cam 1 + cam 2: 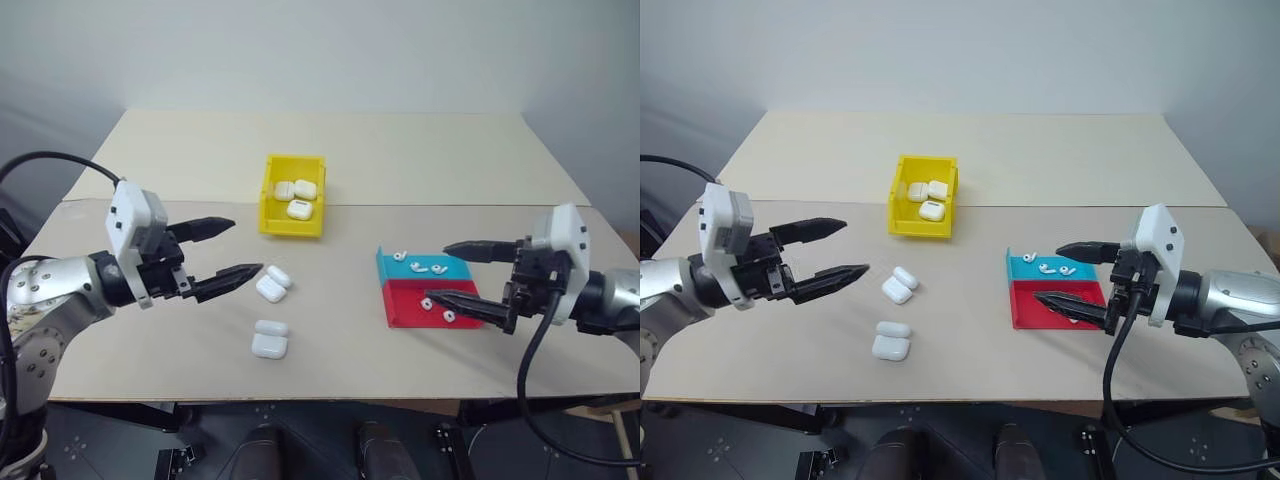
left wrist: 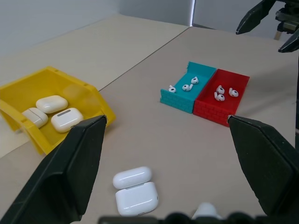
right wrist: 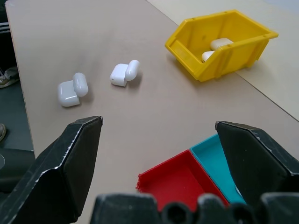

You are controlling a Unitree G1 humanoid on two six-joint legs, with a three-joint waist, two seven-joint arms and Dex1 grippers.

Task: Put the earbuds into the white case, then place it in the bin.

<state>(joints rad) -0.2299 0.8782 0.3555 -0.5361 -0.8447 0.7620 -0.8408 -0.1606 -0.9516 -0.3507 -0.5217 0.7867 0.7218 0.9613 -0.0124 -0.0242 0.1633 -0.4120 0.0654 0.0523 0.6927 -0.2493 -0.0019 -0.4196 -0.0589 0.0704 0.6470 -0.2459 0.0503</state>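
The lid lies folded back (image 1: 279,276) along the open white case's edge (image 1: 271,288). It will stay open when I raise the case upright.
Two white cases lie open on the table, one (image 1: 272,284) just right of my left gripper (image 1: 245,246) and one (image 1: 270,340) nearer the front edge. Several tiny white earbuds (image 1: 419,267) lie in a teal-and-red tray (image 1: 400,318) at the right. My right gripper (image 1: 438,271) hovers over that tray. Both grippers are open and hold nothing. The yellow bin (image 1: 290,228) stands behind the cases at mid-table, with three shut white cases (image 1: 300,210) inside.
The table is made of two boards with a seam (image 1: 450,205) running under the bin. Bare tabletop lies between the open cases and the tray. The front edge (image 1: 330,400) is close below the nearer case.
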